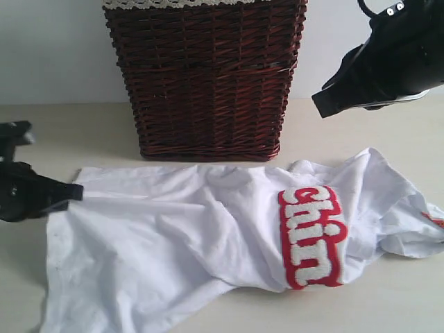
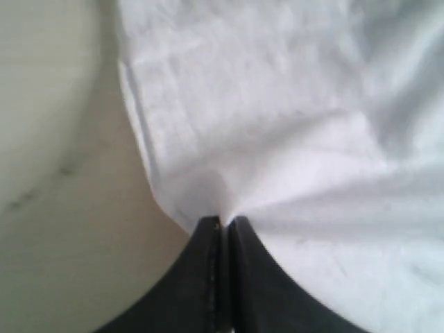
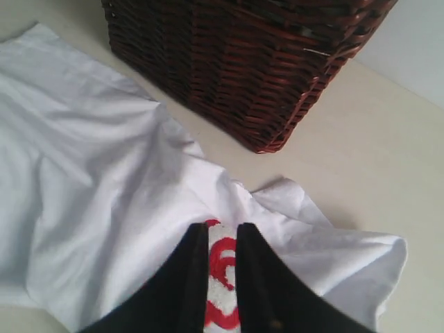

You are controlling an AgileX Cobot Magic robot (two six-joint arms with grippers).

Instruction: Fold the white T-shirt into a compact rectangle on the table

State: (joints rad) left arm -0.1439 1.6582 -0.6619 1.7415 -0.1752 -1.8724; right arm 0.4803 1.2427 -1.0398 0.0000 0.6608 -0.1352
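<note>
Next, my right gripper grabs the white T-shirt by its raised fold (image 1: 369, 172) and lifts it before folding, because the white T-shirt's end (image 1: 399, 229) past the lettering is bunched up, far from my left gripper.
The white T-shirt (image 1: 173, 243) lies crumpled across the table (image 1: 361, 305), with its red-outlined lettering (image 1: 312, 236) toward the right. At the shirt's left edge, my left gripper (image 1: 78, 193) sits low over the table. In the left wrist view this gripper (image 2: 223, 220) is shut on a pinch of the white T-shirt (image 2: 277, 104) at its edge. My right gripper (image 1: 319, 104) hangs high at the upper right, well above the cloth. Its jaws (image 3: 223, 227) stand a narrow gap apart with nothing between them, and the lettering (image 3: 222, 253) shows far below through the gap.
A dark red wicker basket (image 1: 208, 76) with a lace-trimmed liner (image 1: 173, 3) stands at the back centre, just behind the shirt's far edge. A small orange-red bit of the shirt (image 1: 433, 218) shows at the right border. A pale wall rises behind the table.
</note>
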